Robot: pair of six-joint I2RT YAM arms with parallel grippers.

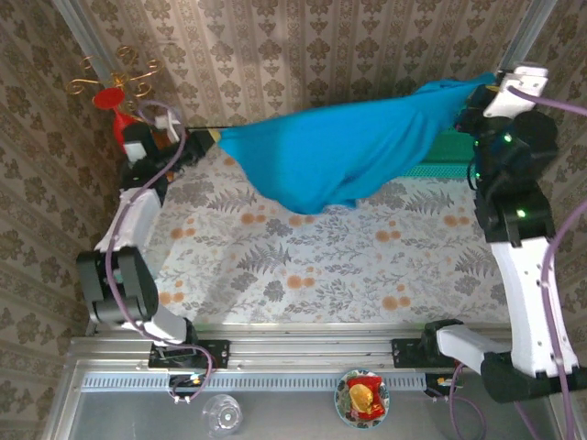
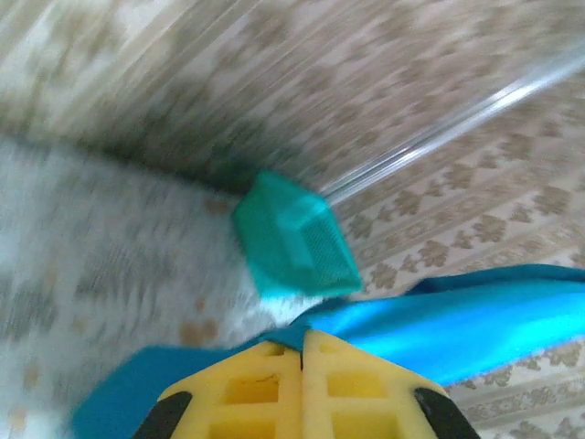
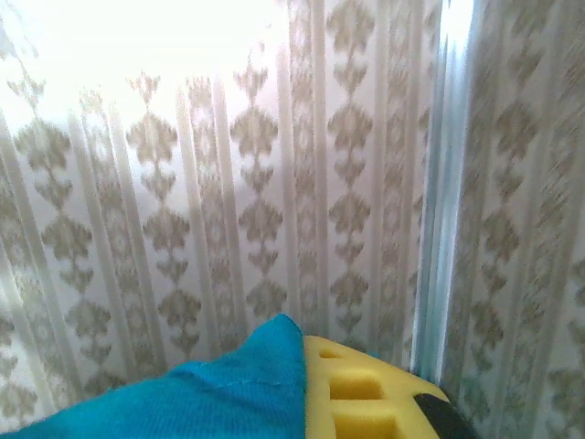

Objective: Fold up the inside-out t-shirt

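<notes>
Next, I lay the t-shirt spread out on the tablecloth, away from the basket, because the t-shirt sags in the air over the basket with its end in my right gripper.
The inside-out t-shirt is bright blue and hangs stretched in the air over the far part of the table, sagging in the middle. My left gripper holds its left end at the back left. My right gripper holds its right end, raised at the back right. In the left wrist view the yellow fingers of the left gripper are pressed shut, with the blue cloth pinched at their tips. In the right wrist view the t-shirt drapes over one side of the right gripper, beside a yellow finger.
A teal mesh basket stands at the back right, partly behind the shirt, also seen as the basket. A red and gold ornament is at the back left. The flowered tablecloth lies below. A snack bowl and a glass sit by the arm bases.
</notes>
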